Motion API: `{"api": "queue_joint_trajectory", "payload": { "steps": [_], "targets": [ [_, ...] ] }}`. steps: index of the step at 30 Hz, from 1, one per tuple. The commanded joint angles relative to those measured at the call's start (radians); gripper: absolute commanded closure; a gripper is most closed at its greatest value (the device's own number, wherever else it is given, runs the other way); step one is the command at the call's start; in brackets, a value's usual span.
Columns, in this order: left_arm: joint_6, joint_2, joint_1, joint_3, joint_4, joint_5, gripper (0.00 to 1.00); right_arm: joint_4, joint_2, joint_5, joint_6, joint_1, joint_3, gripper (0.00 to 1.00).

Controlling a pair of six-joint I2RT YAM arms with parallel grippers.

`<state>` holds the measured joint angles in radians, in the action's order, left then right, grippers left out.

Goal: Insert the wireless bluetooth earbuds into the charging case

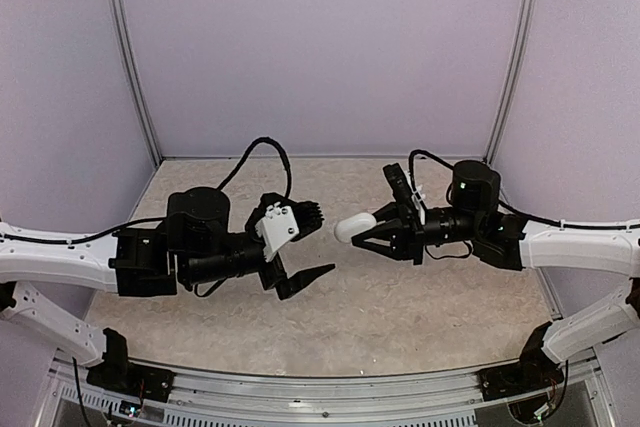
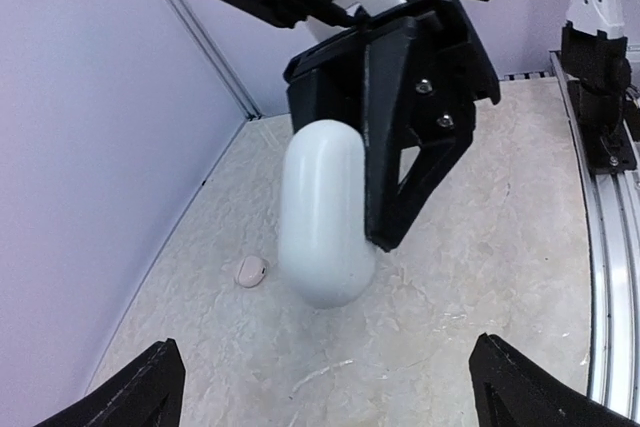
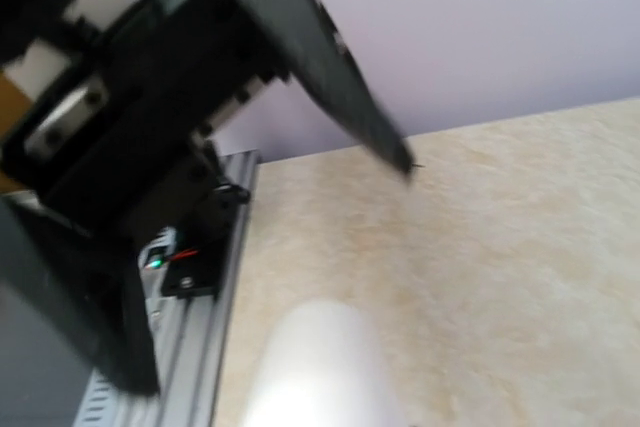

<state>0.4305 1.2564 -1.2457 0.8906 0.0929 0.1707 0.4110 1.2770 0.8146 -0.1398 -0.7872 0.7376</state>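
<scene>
My right gripper should keep lowering the white charging case to the free tabletop and let go of it there, as my left gripper is open and clear of the case.
My right gripper is shut on a white oval charging case and holds it in the air above the middle of the table. In the left wrist view the case hangs end-down from the right gripper's black fingers. One pale pink charging case lies on the table just left of the white case's lower end. My left gripper is open and empty, facing the case from the left, its fingertips wide apart. The case is a blurred white shape in the right wrist view. Other earbuds are out of view.
The beige marbled table is enclosed by lilac walls on three sides. An aluminium rail runs along the near edge. The left arm's black gripper body fills the upper left of the right wrist view.
</scene>
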Motion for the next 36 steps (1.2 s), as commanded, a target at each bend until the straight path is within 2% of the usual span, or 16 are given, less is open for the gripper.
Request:
{"api": "queue_joint_trajectory", "payload": {
  "steps": [1, 4, 11, 20, 30, 34, 36],
  "targets": [
    [-0.126, -0.055, 0.066, -0.036, 0.155, 0.016, 0.01, 0.000, -0.026, -0.042, -0.040, 0.050, -0.015, 1.00],
    [-0.193, -0.074, 0.104, -0.072, 0.231, 0.025, 0.01, -0.015, -0.024, -0.062, -0.070, 0.093, -0.026, 1.00],
    [-0.303, -0.059, 0.140, -0.099, 0.398, 0.353, 0.01, -0.040, 0.024, -0.092, -0.160, 0.192, -0.052, 1.00],
    [-0.363, 0.004, 0.144, -0.041, 0.389, 0.505, 0.01, -0.097, 0.226, -0.059, -0.277, 0.331, 0.006, 1.00],
    [-0.448, -0.031, 0.153, -0.078, 0.395, 0.500, 0.01, -0.146, 0.469, -0.076, -0.295, 0.401, 0.113, 0.98],
    [-0.505, -0.051, 0.159, -0.083, 0.366, 0.467, 0.01, -0.125, 0.538, -0.085, -0.313, 0.408, 0.143, 0.89],
    [-0.524, -0.057, 0.164, -0.080, 0.345, 0.457, 0.01, -0.119, 0.568, -0.087, -0.326, 0.409, 0.163, 0.88]
  ]
}}
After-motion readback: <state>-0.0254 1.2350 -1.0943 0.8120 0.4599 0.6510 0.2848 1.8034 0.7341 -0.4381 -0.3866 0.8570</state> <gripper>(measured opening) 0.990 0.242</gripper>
